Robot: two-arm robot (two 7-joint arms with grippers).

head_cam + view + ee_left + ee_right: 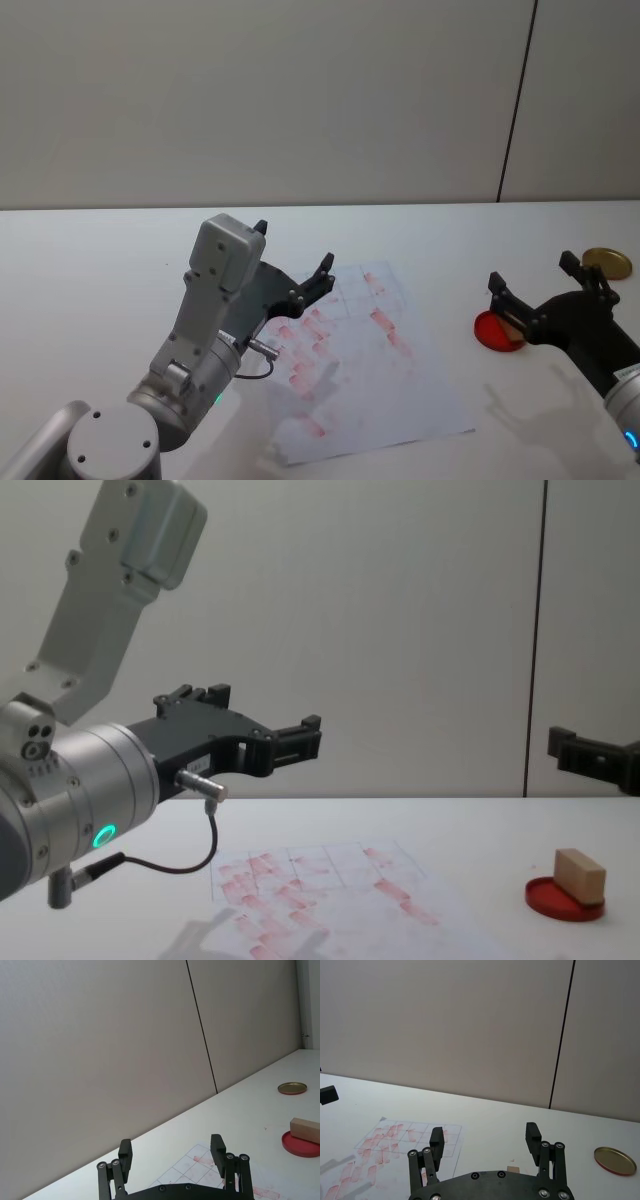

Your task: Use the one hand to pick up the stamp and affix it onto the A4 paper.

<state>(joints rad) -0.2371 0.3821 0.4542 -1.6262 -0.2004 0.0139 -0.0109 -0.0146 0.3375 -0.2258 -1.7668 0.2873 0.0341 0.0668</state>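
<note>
I expect the stamp's hidden side to leave a red bar when I press it onto the A4 paper, since the stamp [579, 876] stands on the red ink pad [550, 902].
The stamp [580, 873], a small tan wooden block, stands on a flat red ink pad [560, 900] at the table's right. In the left wrist view the stamp [305, 1130] rests on the same pad [299, 1145]. My right gripper [532, 272], on the arm with the blue ring, hovers open just above the stamp and holds nothing; its fingers [532, 1136] are spread wide. The A4 paper [390, 380], white with a grid and many red prints, lies in the middle of the table. My left gripper [295, 265], on the green-ring arm, hangs open above the paper's far left corner.
A round gold lid [607, 262] lies on the table beyond the ink pad, at the far right. The white table runs back to a grey wall. The left arm's grey wrist [90, 800] fills the near left.
</note>
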